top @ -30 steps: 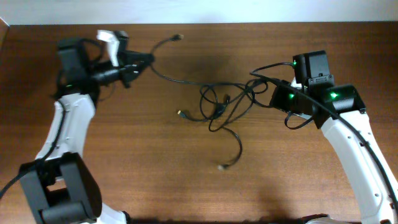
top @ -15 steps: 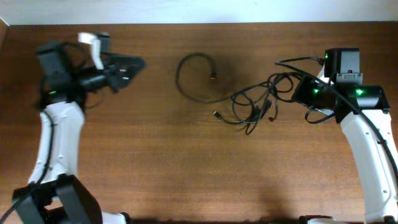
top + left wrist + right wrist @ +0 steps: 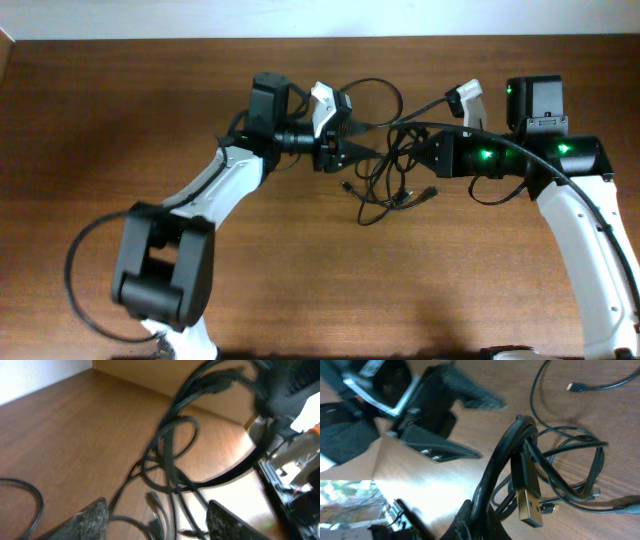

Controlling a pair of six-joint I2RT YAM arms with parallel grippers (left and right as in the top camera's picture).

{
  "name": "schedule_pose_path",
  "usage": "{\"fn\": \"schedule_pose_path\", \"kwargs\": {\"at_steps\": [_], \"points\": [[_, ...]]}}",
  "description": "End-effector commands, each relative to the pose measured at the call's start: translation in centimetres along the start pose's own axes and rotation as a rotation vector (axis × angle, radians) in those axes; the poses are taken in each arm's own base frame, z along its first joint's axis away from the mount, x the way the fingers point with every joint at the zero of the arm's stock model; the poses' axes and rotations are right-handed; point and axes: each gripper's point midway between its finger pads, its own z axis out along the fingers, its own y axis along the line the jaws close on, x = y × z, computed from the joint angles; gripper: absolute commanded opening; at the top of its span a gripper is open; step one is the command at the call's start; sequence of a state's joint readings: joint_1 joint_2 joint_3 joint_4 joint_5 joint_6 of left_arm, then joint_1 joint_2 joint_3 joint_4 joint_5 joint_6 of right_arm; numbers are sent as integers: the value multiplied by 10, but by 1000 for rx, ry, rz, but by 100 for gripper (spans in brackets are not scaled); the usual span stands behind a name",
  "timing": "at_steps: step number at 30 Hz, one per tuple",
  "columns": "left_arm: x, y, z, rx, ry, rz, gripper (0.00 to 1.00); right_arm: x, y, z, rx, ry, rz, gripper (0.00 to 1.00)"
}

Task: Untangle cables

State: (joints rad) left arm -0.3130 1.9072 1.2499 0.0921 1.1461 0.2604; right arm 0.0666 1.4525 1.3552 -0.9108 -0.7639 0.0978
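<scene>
My right gripper is holding crossed strands of cable in one bunch (image 3: 402,150), so my left gripper should pull cables out of the tangle (image 3: 380,171) while my right gripper lets go and moves back.
The cables (image 3: 388,188) form a black tangle at mid-table, with one loop (image 3: 378,92) arching behind it. My right gripper (image 3: 416,157) is shut on a bunch of strands at the tangle's right side. In the right wrist view the cables (image 3: 560,480) rise out of the shut gripper (image 3: 482,527), and a USB plug (image 3: 527,505) hangs beside it. My left gripper (image 3: 364,154) is open at the tangle's left edge, facing the right one. In the left wrist view its fingers (image 3: 90,520) stand wide apart, with blurred cables (image 3: 170,460) and a small plug (image 3: 154,505) between and beyond them.
The left arm (image 3: 215,185) stretches diagonally across the wooden table (image 3: 120,120) from the front left. The right arm (image 3: 580,220) comes in from the right edge. The wall edge (image 3: 320,20) runs along the back.
My left gripper has swung from the far left to the tangle at centre and has gone from shut to open. The right gripper stays shut on its strands, and the tangle has shifted.
</scene>
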Motion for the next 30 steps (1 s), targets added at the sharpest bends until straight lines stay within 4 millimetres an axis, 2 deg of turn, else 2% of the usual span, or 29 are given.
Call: {"fn": "schedule_pose_path", "kwargs": {"at_steps": [1, 2, 3, 5, 6, 7, 8, 11, 13, 14, 15, 17, 19, 24, 25, 26, 28, 29, 30], "points": [[-2, -14, 22, 146, -57, 5, 68, 1, 24, -1, -129, 8, -41, 4], [-4, -18, 25, 161, -63, 26, 64, 2, 27, -1, -149, 12, -49, 4], [-8, -23, 28, 182, -74, 59, 54, 3, 27, -1, -147, 17, -44, 4], [-13, -27, 32, 192, -84, 64, 45, 6, 27, -1, -148, 27, -35, 4], [-15, -26, 31, 191, -90, 78, 35, 10, 26, -1, -146, 40, -43, 4], [-16, -26, 31, 190, -93, 80, 12, 11, 26, -1, -146, 44, -41, 4], [-16, -26, 31, 191, -92, 79, 0, 11, 26, -1, -146, 44, -45, 4], [-17, -25, 30, 191, -89, 27, 0, 11, 25, -1, -142, 44, -51, 4], [-17, -32, 16, 261, -99, 21, 0, 10, 14, 0, -78, 41, -46, 4], [-18, -37, 1, 322, -110, 21, 0, 9, -5, 0, 38, 35, 9, 4], [-20, -33, -17, 340, -117, -19, 0, 8, -26, -2, 157, 23, 53, 4], [-28, -15, -58, 286, -140, -78, 0, 5, -65, -13, 394, -18, 151, 4], [-52, -6, -104, 185, -177, -48, 0, 8, -90, -26, 561, -46, 228, 4], [-116, -37, -182, 18, -224, 107, 0, 16, -133, -51, 842, -80, 332, 4], [-127, -42, -212, -57, -238, 116, 0, 20, -146, -58, 902, -82, 380, 4], [-131, -44, -226, -94, -245, 112, 0, 23, -158, -63, 946, -81, 412, 4], [-143, -54, -281, -247, -272, 111, 0, 33, -188, -60, 985, -28, 486, 4], [-145, -60, -301, -306, -281, 114, 0, 40, -201, -55, 998, 9, 516, 4], [-146, -63, -310, -334, -286, 112, 0, 44, -209, -50, 1005, 37, 535, 4]]}}
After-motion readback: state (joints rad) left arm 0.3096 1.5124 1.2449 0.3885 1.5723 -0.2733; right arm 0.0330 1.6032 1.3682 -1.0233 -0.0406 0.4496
